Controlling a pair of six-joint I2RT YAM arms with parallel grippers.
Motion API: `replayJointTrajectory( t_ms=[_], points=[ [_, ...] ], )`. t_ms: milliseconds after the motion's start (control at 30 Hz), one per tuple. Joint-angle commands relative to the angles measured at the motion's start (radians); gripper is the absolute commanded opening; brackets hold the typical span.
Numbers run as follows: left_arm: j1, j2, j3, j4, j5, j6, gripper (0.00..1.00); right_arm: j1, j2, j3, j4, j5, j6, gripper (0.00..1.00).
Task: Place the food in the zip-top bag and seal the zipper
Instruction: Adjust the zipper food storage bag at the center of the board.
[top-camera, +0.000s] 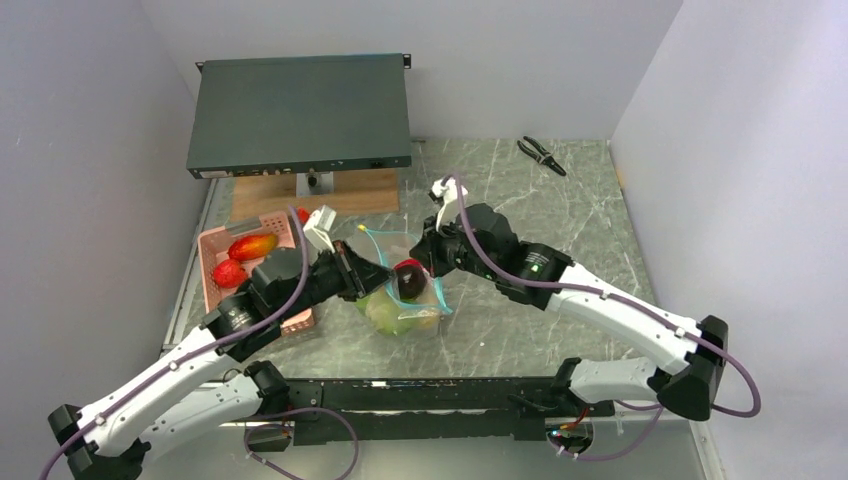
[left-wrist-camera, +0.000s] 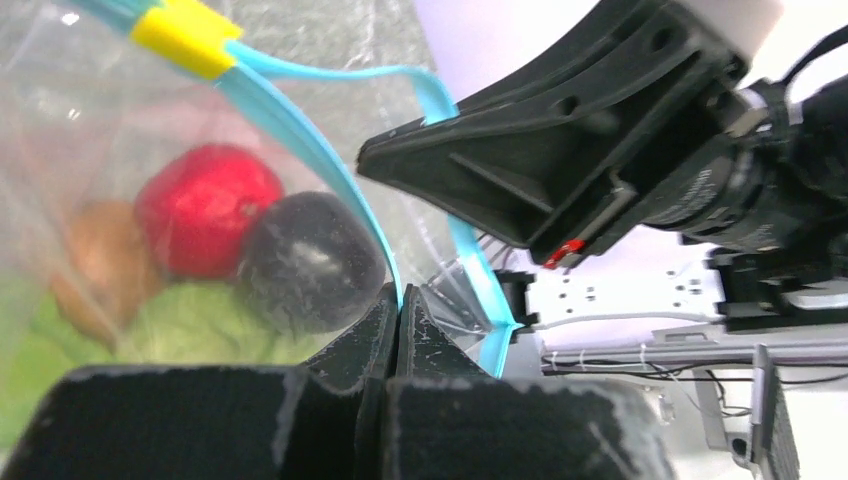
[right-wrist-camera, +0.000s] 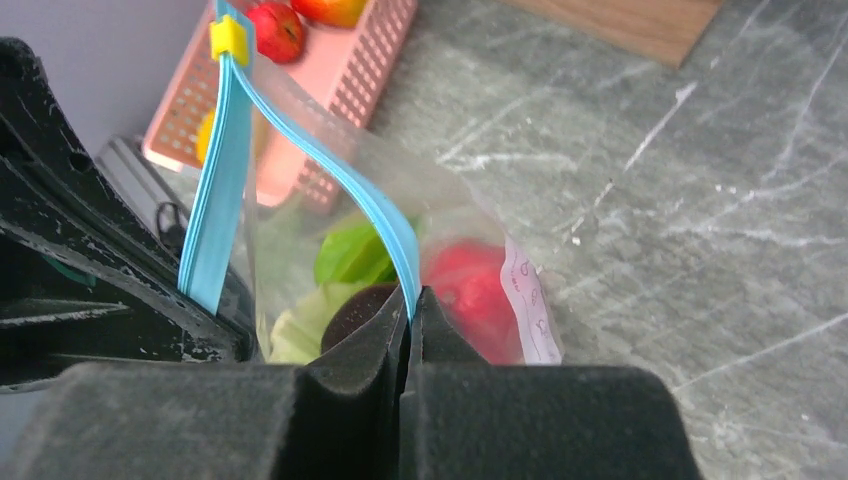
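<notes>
The dark purple food is high up under the parted zipper (top-camera: 410, 262), so the robot should lower the bag first, and then its right gripper should reach in and shift the food (top-camera: 410, 282).
The clear zip-top bag (top-camera: 405, 305) stands on the table between my two grippers. It holds green (left-wrist-camera: 200, 325), red (left-wrist-camera: 205, 220), dark purple (left-wrist-camera: 310, 262) and orange (left-wrist-camera: 95, 260) food. The teal zipper (left-wrist-camera: 300, 140) is parted, and its yellow slider (right-wrist-camera: 229, 38) sits at one end. My left gripper (left-wrist-camera: 398, 298) is shut on one zipper strip. My right gripper (right-wrist-camera: 411, 297) is shut on the other strip (right-wrist-camera: 340, 170). In the top view the left gripper (top-camera: 362, 272) is at the bag's left and the right gripper (top-camera: 428, 250) at its upper right.
A pink slotted basket (top-camera: 215, 250) lies left of the bag, with a yellow-red fruit (top-camera: 252, 245) and a red fruit (top-camera: 229, 273) in it. A black flat device (top-camera: 300, 110) on a wooden stand is at the back. Pliers (top-camera: 541, 154) lie at the back right.
</notes>
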Motion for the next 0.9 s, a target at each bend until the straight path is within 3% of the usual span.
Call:
replayJointTrajectory(
  t_ms=[0, 133, 300, 500, 867],
  points=[
    [0.004, -0.01, -0.137, 0.061, -0.037, -0.069, 0.0, -0.012, 0.056, -0.048, -0.01, 0.021, 0.023, 0.0],
    [0.004, 0.006, -0.155, 0.103, 0.002, -0.079, 0.0, -0.011, 0.076, -0.03, -0.012, -0.033, -0.006, 0.0],
    [0.004, 0.038, -0.048, 0.039, 0.009, -0.026, 0.0, -0.008, 0.076, 0.063, -0.005, -0.186, -0.016, 0.0],
    [-0.002, 0.028, 0.033, 0.021, -0.002, 0.025, 0.0, 0.011, 0.009, 0.043, 0.055, -0.203, -0.022, 0.0],
    [-0.001, 0.052, -0.105, 0.055, -0.063, -0.047, 0.0, 0.011, 0.024, -0.062, 0.129, -0.316, -0.03, 0.0]
  ],
)
